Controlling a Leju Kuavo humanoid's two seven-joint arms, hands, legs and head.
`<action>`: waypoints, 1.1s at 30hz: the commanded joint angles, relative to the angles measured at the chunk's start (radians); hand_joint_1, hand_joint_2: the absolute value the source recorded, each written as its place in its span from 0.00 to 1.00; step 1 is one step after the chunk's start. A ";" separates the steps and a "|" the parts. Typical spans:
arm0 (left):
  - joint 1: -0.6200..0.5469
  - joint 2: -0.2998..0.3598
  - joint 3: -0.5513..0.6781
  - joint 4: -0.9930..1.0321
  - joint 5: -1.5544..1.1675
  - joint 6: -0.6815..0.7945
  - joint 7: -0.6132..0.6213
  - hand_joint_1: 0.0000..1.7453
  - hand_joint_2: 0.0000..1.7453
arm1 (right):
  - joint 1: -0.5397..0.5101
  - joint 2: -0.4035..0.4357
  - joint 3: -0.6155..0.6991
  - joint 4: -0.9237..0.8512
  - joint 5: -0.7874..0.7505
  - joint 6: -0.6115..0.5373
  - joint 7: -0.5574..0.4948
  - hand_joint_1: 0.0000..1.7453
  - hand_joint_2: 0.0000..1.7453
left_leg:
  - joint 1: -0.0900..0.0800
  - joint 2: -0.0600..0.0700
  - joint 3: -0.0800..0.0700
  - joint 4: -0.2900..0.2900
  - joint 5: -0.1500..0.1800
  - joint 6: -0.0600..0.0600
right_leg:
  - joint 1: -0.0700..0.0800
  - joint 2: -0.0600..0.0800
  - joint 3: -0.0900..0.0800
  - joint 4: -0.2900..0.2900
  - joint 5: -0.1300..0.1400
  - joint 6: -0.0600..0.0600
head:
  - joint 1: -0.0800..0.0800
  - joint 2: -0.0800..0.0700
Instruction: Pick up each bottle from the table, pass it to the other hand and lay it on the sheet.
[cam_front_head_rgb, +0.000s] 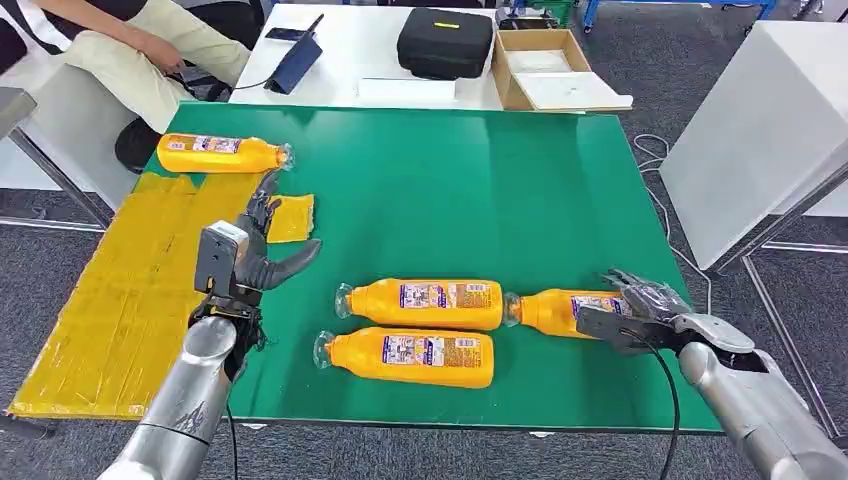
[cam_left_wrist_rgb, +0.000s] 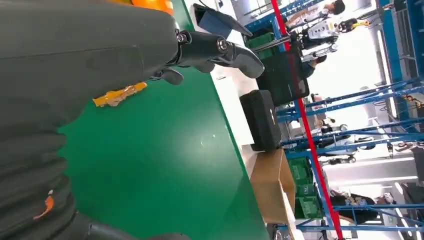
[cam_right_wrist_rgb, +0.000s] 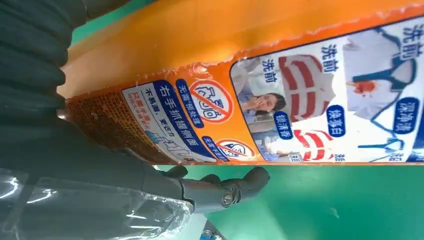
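Observation:
The small yellow scrap (cam_front_head_rgb: 292, 218) matches the sheet and goes behind my left hand (cam_front_head_rgb: 256, 216), so a hidden piece of sheet should join them.
Three orange bottles lie on their sides at the front of the green table (cam_front_head_rgb: 450, 190): one (cam_front_head_rgb: 425, 304), one nearer me (cam_front_head_rgb: 410, 357), and one to the right (cam_front_head_rgb: 555, 310). My right hand (cam_front_head_rgb: 640, 310) reaches around the base end of the right bottle (cam_right_wrist_rgb: 300, 75). Its fingers reach down along the bottle's far side and its thumb (cam_right_wrist_rgb: 235, 187) stands a little apart from it; the bottle rests on the table. A fourth bottle (cam_front_head_rgb: 220, 153) lies just beyond the far end of the yellow sheet (cam_front_head_rgb: 130, 290). My left hand (cam_front_head_rgb: 255, 255) is raised at the sheet's edge, fingers spread, holding nothing.
A small yellow scrap (cam_front_head_rgb: 292, 217) lies on the table beside the left hand. Behind the green table stands a white table with a black case (cam_front_head_rgb: 445, 40) and a cardboard box (cam_front_head_rgb: 545, 70). A person (cam_front_head_rgb: 130, 50) sits at the back left. Another white table (cam_front_head_rgb: 760, 120) stands to the right.

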 joint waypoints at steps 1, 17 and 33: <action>-0.019 -0.002 0.019 0.063 -0.001 -0.004 0.000 0.00 1.00 | 0.021 0.062 -0.005 0.054 0.003 -0.011 0.002 0.83 1.00 | 0.003 0.001 0.006 -0.002 -0.002 -0.006 | 0.003 -0.001 0.007 -0.004 -0.001 -0.005 | 0.000 0.000; -0.027 -0.001 0.041 0.034 0.005 -0.009 0.008 0.00 1.00 | -0.026 0.149 -0.095 0.070 0.010 -0.095 0.073 1.00 1.00 | 0.002 0.005 0.004 0.000 -0.002 -0.006 | 0.002 0.003 0.004 -0.001 0.000 -0.005 | 0.000 0.000; 0.109 -0.018 0.066 -0.001 -0.023 0.028 0.011 0.00 1.00 | 0.161 0.302 -0.336 -0.245 0.083 -0.399 0.188 1.00 1.00 | 0.002 0.004 0.005 -0.002 -0.003 -0.006 | 0.002 0.003 0.005 -0.003 -0.002 -0.005 | 0.000 0.000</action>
